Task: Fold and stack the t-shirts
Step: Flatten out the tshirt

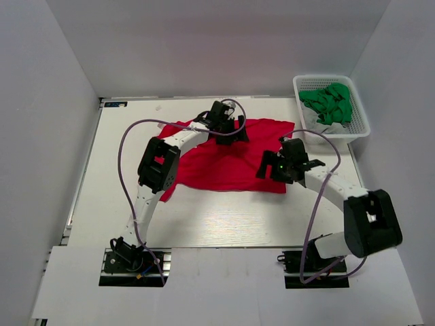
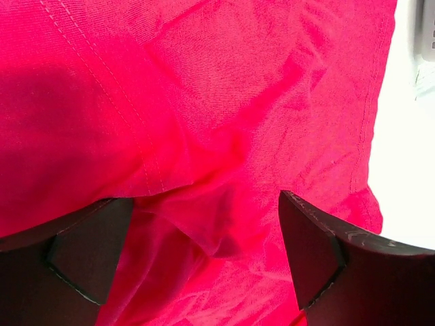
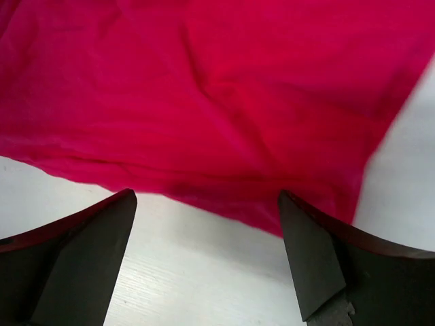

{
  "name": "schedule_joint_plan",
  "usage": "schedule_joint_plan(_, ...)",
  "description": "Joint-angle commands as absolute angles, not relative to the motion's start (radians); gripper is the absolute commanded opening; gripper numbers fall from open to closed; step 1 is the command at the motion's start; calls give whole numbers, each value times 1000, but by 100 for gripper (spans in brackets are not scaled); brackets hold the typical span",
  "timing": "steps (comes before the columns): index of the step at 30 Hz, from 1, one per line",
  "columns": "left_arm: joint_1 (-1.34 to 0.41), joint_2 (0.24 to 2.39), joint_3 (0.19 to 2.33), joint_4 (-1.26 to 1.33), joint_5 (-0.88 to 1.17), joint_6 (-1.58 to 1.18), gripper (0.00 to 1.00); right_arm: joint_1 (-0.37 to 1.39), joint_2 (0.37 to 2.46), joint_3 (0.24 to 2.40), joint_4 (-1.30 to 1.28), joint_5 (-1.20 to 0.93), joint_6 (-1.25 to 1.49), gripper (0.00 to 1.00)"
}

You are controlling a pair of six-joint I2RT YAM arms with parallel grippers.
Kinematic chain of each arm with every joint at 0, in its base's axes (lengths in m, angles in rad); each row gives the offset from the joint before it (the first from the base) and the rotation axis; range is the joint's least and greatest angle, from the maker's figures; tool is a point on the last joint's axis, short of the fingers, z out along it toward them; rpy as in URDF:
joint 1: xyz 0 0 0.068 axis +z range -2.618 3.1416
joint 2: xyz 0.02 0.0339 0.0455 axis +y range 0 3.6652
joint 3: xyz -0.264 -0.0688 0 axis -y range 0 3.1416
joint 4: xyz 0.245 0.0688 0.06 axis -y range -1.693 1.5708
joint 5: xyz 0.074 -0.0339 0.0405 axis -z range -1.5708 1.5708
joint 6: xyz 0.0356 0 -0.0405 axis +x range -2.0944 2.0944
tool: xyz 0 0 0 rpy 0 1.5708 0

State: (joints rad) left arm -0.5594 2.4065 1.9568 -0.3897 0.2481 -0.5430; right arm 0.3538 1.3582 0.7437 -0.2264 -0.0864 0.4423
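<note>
The red t-shirt's near hem [image 3: 268, 189] is wrinkled at the t-shirt's corner by my right gripper. This gripper should pull that corner [image 1: 280, 189] toward me to smooth it before folding.
A bright red t-shirt [image 1: 231, 163] lies spread and wrinkled on the white table [image 1: 204, 217], near its far middle. My left gripper [image 1: 228, 125] is open, low over the shirt's far edge; in the left wrist view its jaws stand wide apart over rumpled red fabric [image 2: 224, 136] with a stitched hem. My right gripper [image 1: 282, 166] is open at the shirt's near right corner; in the right wrist view the red shirt's edge [image 3: 224, 109] lies just beyond the jaws, with bare table between them. Neither gripper holds anything.
A white lattice basket [image 1: 362, 122] at the far right holds green cloth [image 1: 329, 103]. Grey walls enclose the table on the left, back and right. Purple cables loop over both arms.
</note>
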Motion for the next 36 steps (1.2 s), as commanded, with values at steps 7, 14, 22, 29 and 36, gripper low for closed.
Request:
schedule_joint_plan(7,-554,2433,1855,-506,219,-534,99,399,1514,847,-46,-179,419,90)
schedule_joint_plan(14,-554,2433,1827,-497,219,-543,99,446,1546,865,18,-216,384,90)
schedule_joint_plan(22,-554,2433,1827,-497,219,-552,99,462,1608,818,2,-203,397,90)
schedule_joint_plan(29,-554,2433,1827,-509,190,-561,99,476,1467,700,-130,-166,416,90)
schedule_joint_plan(36,-554,2422,1807,-489,190,-571,99,506,1229,477,-288,-181,494,90)
